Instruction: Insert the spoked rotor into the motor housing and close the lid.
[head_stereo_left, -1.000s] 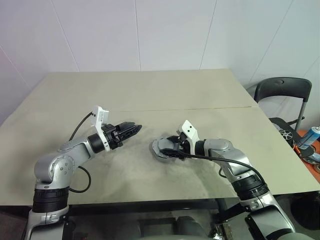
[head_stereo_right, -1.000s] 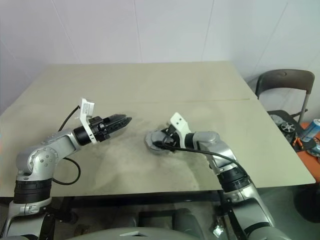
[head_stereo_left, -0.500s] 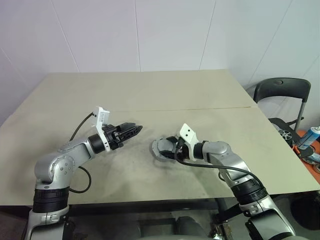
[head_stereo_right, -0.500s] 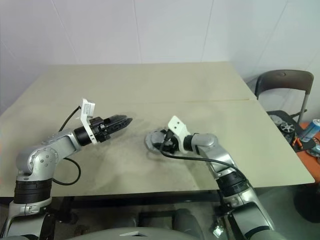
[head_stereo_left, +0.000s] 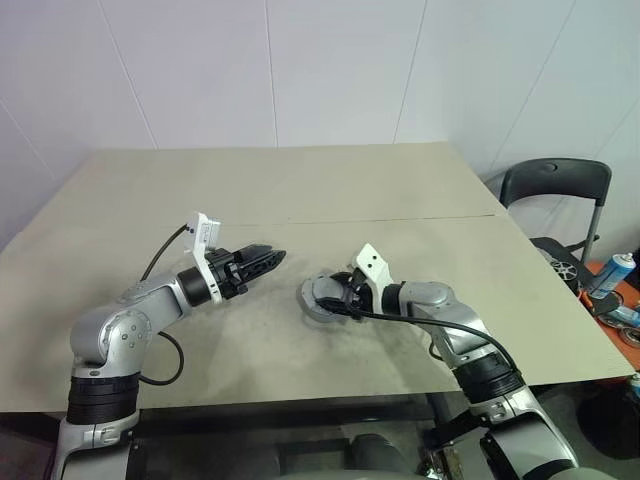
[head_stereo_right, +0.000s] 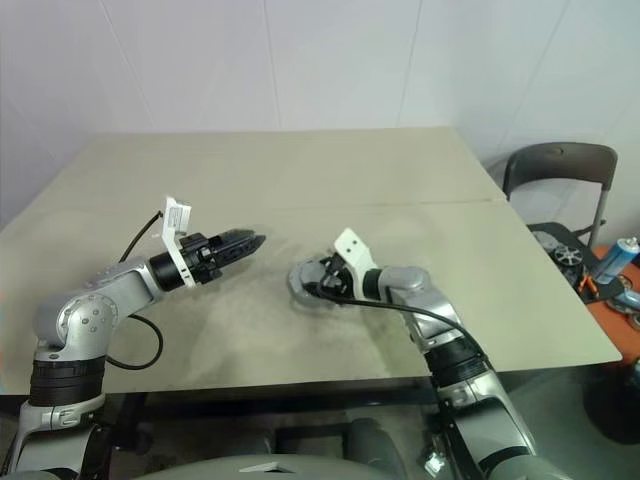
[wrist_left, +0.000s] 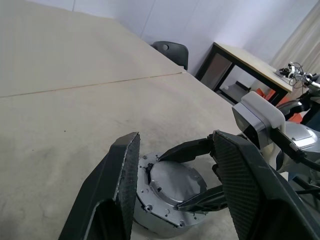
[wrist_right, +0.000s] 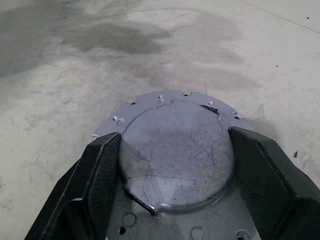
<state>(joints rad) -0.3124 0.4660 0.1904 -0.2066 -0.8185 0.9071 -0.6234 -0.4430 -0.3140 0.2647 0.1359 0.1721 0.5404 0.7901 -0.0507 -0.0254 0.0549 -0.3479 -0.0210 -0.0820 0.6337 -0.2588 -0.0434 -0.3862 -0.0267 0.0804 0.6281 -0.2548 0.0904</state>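
My gripper will bring the motor housing (wrist_left: 159, 223) up along with the lid when it lifts, because the lid sits level and centred inside the grey edge (wrist_left: 145, 195).
The lid (wrist_right: 175, 160), a smooth scratched grey cap, lies on top of the motor housing (wrist_right: 165, 97). Of the housing only the grey flange with small holes shows around it. My right gripper (wrist_right: 175, 135) reaches low over the table, one finger against each side of the lid, shut on it. The same stack (head_stereo_left: 316, 295) sits at the table's middle. My left gripper (head_stereo_left: 272, 258) hovers open and empty a little to its left, pointing at it. In the left wrist view the right fingers (wrist_left: 185, 148) flank the lid (wrist_left: 172, 180). The spoked rotor is hidden.
The beige table (head_stereo_left: 300, 180) has a seam running across its middle. A black chair (head_stereo_left: 555, 185) stands off the right edge. A blue can (head_stereo_left: 612, 272) and small parts lie beyond it on the far right.
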